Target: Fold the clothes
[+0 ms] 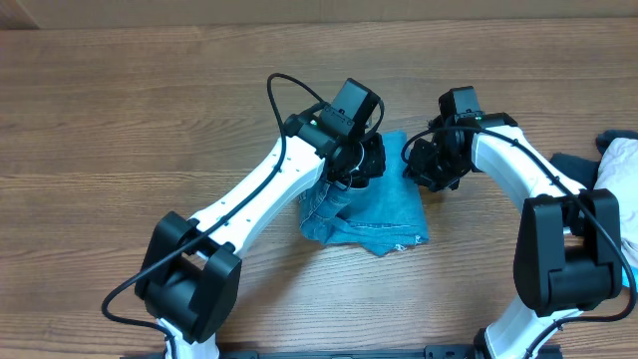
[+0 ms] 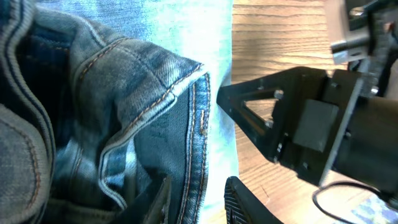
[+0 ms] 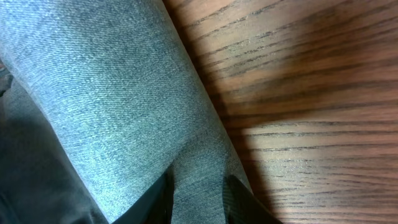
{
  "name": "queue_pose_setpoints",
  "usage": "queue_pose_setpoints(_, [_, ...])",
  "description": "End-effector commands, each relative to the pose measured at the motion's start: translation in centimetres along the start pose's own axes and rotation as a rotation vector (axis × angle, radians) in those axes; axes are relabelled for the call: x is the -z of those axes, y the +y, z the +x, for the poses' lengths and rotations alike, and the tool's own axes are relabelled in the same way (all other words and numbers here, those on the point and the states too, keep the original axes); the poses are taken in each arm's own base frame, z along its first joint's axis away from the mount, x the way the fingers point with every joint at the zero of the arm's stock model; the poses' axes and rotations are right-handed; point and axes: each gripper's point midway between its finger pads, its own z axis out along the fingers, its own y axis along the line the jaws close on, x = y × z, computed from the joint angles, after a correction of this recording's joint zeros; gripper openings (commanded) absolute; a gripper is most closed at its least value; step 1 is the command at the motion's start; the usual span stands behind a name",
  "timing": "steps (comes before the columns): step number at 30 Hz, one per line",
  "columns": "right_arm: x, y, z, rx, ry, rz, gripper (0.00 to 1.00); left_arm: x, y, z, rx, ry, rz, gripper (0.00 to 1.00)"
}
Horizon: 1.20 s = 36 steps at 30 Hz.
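Note:
My left gripper is covering the bunched fold of the jeans (image 1: pixel 329 207). I should move my left gripper out of the way before my right gripper straightens the fold (image 2: pixel 140 87).
The clothes (image 1: pixel 371 217), light blue denim jeans, lie bunched in a folded heap at the table's middle. My left gripper (image 1: pixel 361 162) hangs over the heap's back left part. In the left wrist view a stitched seam edge of the jeans (image 2: pixel 155 93) runs between the fingers of the left gripper (image 2: pixel 196 200). The jaws stand apart and the right finger (image 2: pixel 249 205) is clear of the cloth. My right gripper (image 1: pixel 427 168) is at the heap's back right corner. In the right wrist view the right gripper (image 3: pixel 199 196) is part open above the edge of the denim (image 3: pixel 112 81).
A white garment (image 1: pixel 620 168) and a dark blue one (image 1: pixel 576 165) lie at the right edge of the wooden table (image 1: pixel 120 140). The two grippers are close together; the right arm's black head (image 2: pixel 298 124) fills the left wrist view's right side.

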Motion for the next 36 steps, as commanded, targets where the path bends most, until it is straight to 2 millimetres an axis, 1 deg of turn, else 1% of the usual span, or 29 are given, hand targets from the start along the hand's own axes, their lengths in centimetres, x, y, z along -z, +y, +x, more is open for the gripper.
queue_pose_setpoints(1, [-0.4, 0.1, 0.2, 0.006, 0.012, -0.013, 0.3, -2.9, 0.1, 0.8, -0.005, 0.05, -0.023, 0.28])
queue_pose_setpoints(2, [-0.4, 0.1, 0.1, 0.005, 0.01, -0.014, 0.3, -3.5, 0.1, 1.2, -0.01, 0.066, -0.022, 0.27])
queue_pose_setpoints(3, [-0.3, 0.0, 0.0, 0.002, 0.008, -0.014, 0.3, -4.8, -0.2, 1.8, -0.018, 0.096, -0.008, 0.26])
queue_pose_setpoints(5, [-0.3, 0.0, 0.0, 0.002, 0.007, -0.014, 0.3, -6.0, -0.9, 2.4, -0.045, 0.108, 0.014, 0.24])
queue_pose_setpoints(8, [-0.2, -0.3, -0.2, -0.007, 0.003, -0.014, 0.3, -6.5, -2.4, 3.3, -0.096, 0.101, 0.034, 0.22])
queue_pose_setpoints(9, [-0.1, -0.6, -0.4, -0.019, 0.001, -0.014, 0.3, -6.4, -2.5, 3.3, -0.101, 0.101, 0.036, 0.21])
queue_pose_setpoints(10, [0.2, -1.0, -0.6, -0.032, -0.001, -0.013, 0.3, -6.2, -2.4, 3.1, -0.098, 0.1, 0.038, 0.19])
queue_pose_setpoints(11, [0.6, -1.6, -1.0, -0.055, -0.004, -0.011, 0.29, -5.4, -2.5, 2.5, -0.101, 0.094, 0.043, 0.17])
queue_pose_setpoints(12, [1.2, -2.3, -1.5, -0.082, -0.009, -0.01, 0.29, -4.5, -2.8, 2.0, -0.113, 0.084, 0.047, 0.15])
queue_pose_setpoints(14, [2.5, -3.0, -2.4, -0.118, -0.016, -0.027, 0.26, -1.6, -4.5, 0.4, -0.18, 0.043, 0.074, 0.14])
queue_pose_setpoints(15, [3.5, -3.1, -3.0, -0.119, -0.02, -0.05, 0.25, 0.3, -5.7, -0.3, -0.214, 0.014, 0.086, 0.15])
queue_pose_setpoints(16, [4.4, -3.3, -3.5, -0.137, -0.028, -0.054, 0.23, 3.1, -7.1, -1.5, -0.245, -0.045, 0.092, 0.16])
queue_pose_setpoints(18, [6.3, -3.4, -4.3, -0.137, -0.044, -0.059, 0.2, 6.8, -7.6, -3.2, -0.255, -0.124, 0.073, 0.24])
queue_pose_setpoints(19, [8.0, -3.0, -4.7, -0.137, -0.062, -0.067, 0.2, 9.1, -7.5, -4.1, -0.257, -0.165, 0.063, 0.3])
queue_pose_setpoints(20, [9.3, -2.2, -4.8, -0.122, -0.074, -0.087, 0.19, 11.4, -6.9, -4.9, -0.247, -0.19, 0.058, 0.35])
queue_pose_setpoints(21, [10.8, -0.7, -4.6, -0.078, -0.079, -0.147, 0.19, 12.9, -6.1, -5.5, -0.223, -0.207, 0.043, 0.38])
queue_pose_setpoints(22, [12.3, 1.7, -3.7, -0.003, -0.071, -0.249, 0.19, 14.5, -4.8, -6.1, -0.192, -0.227, 0.019, 0.46])
queue_pose_setpoints(23, [13.8, 4.3, -2.3, 0.082, -0.053, -0.375, 0.19, 16.8, -2.1, -7.2, -0.129, -0.254, -0.031, 0.69])
queue_pose_setpoints(24, [15.1, 6.7, -0.8, 0.168, -0.026, -0.493, 0.19, 18.1, 0.3, -7.9, -0.074, -0.266, -0.067, 0.89])
queue_pose_setpoints(25, [16.5, 9.5, 1.5, 0.268, 0.017, -0.621, 0.19, 19.3, 3.0, -8.5, -0.006, -0.263, -0.103, 0.98])
queue_pose_setpoints(27, [17.8, 12.9, 4.7, 0.379, 0.089, -0.771, 0.18, 21.0, 8.7, -9.1, 0.138, -0.241, -0.178, 1.0])
queue_pose_setpoints(28, [18.0, 14.2, 5.9, 0.43, 0.113, -0.821, 0.18, 21.8, 11.0, -9.2, 0.198, -0.234, -0.204, 1.0])
queue_pose_setpoints(29, [17.8, 15.5, 7.4, 0.482, 0.147, -0.841, 0.18, 23.0, 14.1, -9.4, 0.277, -0.24, -0.245, 1.0])
queue_pose_setpoints(30, [17.4, 16.5, 8.7, 0.514, 0.179, -0.843, 0.18, 24.1, 16.5, -9.5, 0.339, -0.25, -0.274, 1.0])
queue_pose_setpoints(31, [17.0, 17.3, 9.9, 0.547, 0.207, -0.843, 0.18, 24.7, 18.0, -9.6, 0.382, -0.254, -0.285, 1.0])
queue_pose_setpoints(33, [15.2, 18.9, 13.0, 0.641, 0.264, -0.783, 0.18, 25.8, 21.0, -9.1, 0.466, -0.25, -0.308, 1.0])
queue_pose_setpoints(35, [13.3, 20.2, 14.9, 0.687, 0.297, -0.748, 0.19, 26.3, 22.8, -8.6, 0.519, -0.238, -0.324, 1.0])
queue_pose_setpoints(36, [12.7, 20.5, 15.1, 0.681, 0.296, -0.74, 0.2, 26.4, 23.1, -8.5, 0.527, -0.237, -0.326, 1.0])
